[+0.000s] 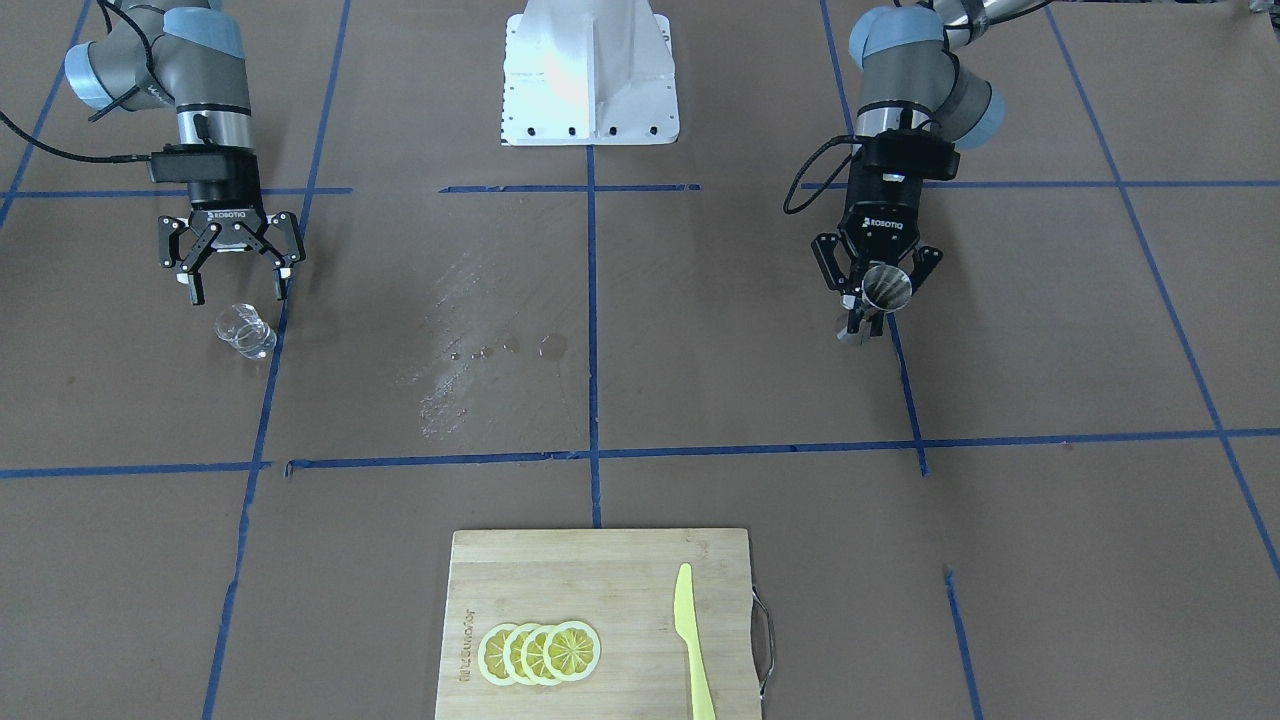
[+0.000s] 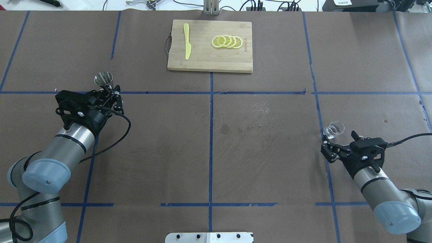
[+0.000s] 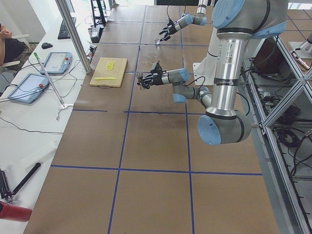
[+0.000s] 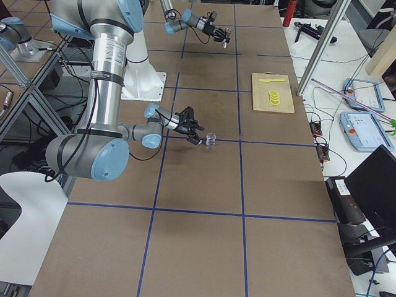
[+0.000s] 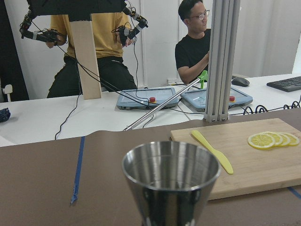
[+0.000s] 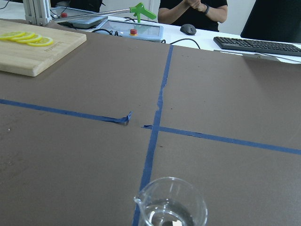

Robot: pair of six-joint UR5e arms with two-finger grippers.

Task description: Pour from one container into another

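The clear liquid (image 6: 168, 210) is well below the cup's rim, so the robot should expect the clear glass cup (image 1: 246, 331) to tip nearly onto its side when it pours into the jigger.
The clear glass cup (image 1: 245, 330) stands upright on the brown table and seems to hold a little clear liquid (image 6: 168, 217). My right gripper (image 1: 235, 286) is open just behind the cup (image 2: 334, 130), fingertips short of it and not touching. My left gripper (image 1: 880, 300) is shut on the narrow waist of the steel jigger (image 1: 886, 288). The jigger (image 2: 104, 80) is held upright, and its open upper cone (image 5: 171, 181) fills the lower left wrist view. The two arms are far apart, at opposite ends of the table.
A bamboo cutting board (image 2: 202, 57) with lemon slices (image 2: 226, 42) and a yellow plastic knife (image 2: 187, 46) lies at the far middle edge. Wet spots (image 2: 236, 128) mark the table centre. People and tablets (image 5: 146, 98) are at a white bench beyond the table.
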